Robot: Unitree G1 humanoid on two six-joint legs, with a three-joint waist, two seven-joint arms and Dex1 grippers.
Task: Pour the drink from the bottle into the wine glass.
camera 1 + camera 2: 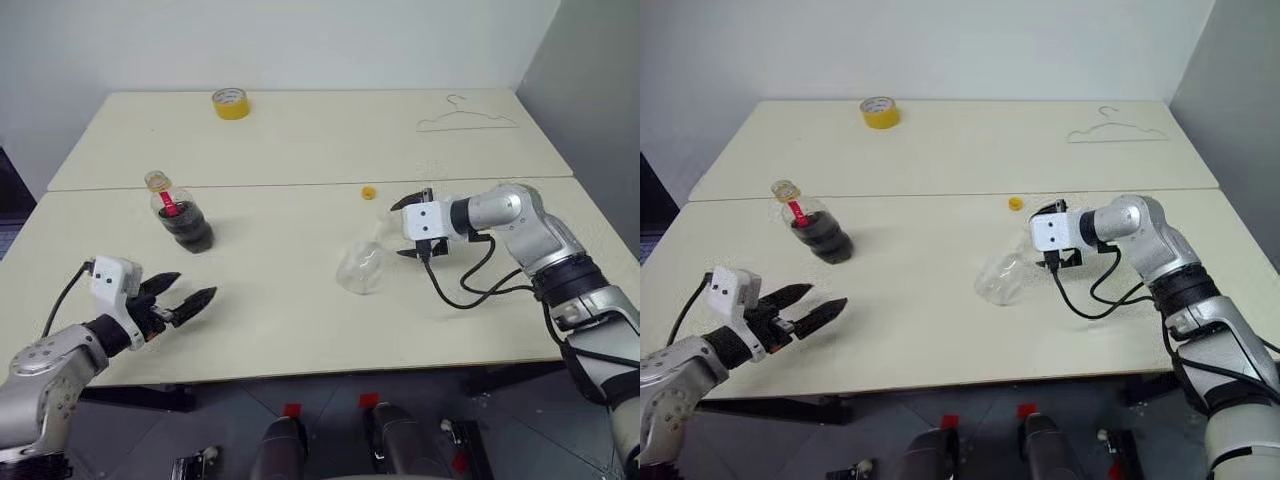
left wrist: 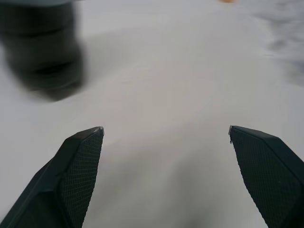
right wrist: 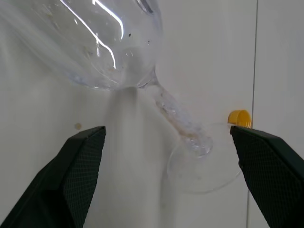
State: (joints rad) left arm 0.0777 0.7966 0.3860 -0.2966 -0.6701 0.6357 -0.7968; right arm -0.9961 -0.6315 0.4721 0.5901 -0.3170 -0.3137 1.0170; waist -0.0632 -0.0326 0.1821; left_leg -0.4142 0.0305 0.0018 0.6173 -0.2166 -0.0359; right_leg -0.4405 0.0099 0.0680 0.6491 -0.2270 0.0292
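My gripper needs to tip the bottle nearly flat before the dark drink (image 1: 188, 228) will run out, because the drink is well below the bottle's uncapped opening (image 1: 157, 179).
The bottle (image 1: 183, 218) stands at the left of the table, its mouth uncapped, a red label at the neck and the dark drink (image 1: 192, 232) in its lower half. Its yellow cap (image 1: 369, 192) lies by the table seam. The clear wine glass (image 1: 362, 266) lies on its side near the middle, its foot (image 3: 202, 164) toward my right gripper (image 1: 403, 230). That gripper is open, and the stem (image 3: 171, 111) lies between its fingers without touching either. My left gripper (image 1: 196, 285) hovers open and empty in front of the bottle, apart from it.
A yellow tape roll (image 1: 231, 103) sits at the far edge and a wire hanger (image 1: 465, 118) lies at the far right. A seam (image 1: 280, 186) joins the two tables. A black cable (image 1: 470, 290) loops under my right forearm.
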